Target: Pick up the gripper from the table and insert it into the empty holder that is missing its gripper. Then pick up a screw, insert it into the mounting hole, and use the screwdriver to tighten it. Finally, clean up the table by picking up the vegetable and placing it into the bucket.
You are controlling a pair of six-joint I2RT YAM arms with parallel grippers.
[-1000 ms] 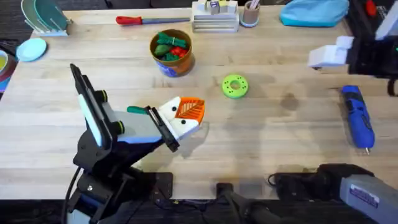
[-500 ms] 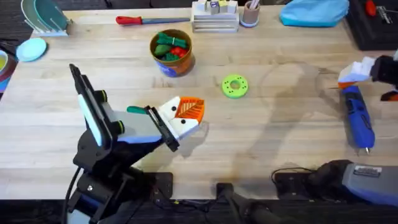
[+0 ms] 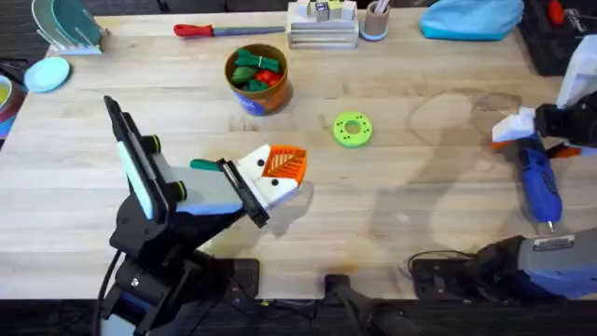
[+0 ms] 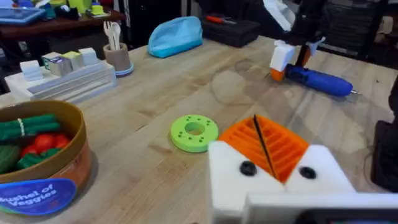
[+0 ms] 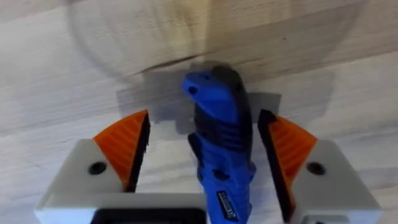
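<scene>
My gripper will let the tapering orange pads bow around the screwdriver's rear end when I lift it, because those pads have ribs running across them.
The blue screwdriver lies on the table at the right, its metal tip toward the front edge. My right gripper is open and straddles its rear end; in the right wrist view the screwdriver sits between the orange pads with a gap on each side. My left gripper rests shut at centre left, with an orange wedge pad on each white holder, pressed together. The tan bucket at the back holds green and red vegetables. The screw is out of view.
A green disc with a hole lies mid-table. Along the back edge are a red-handled driver, a white block stack, a cup and a blue bag. A rack and blue dish stand at far left.
My right gripper has come down from the far right edge and settled over the rear end of the blue screwdriver. The left arm has not moved.
</scene>
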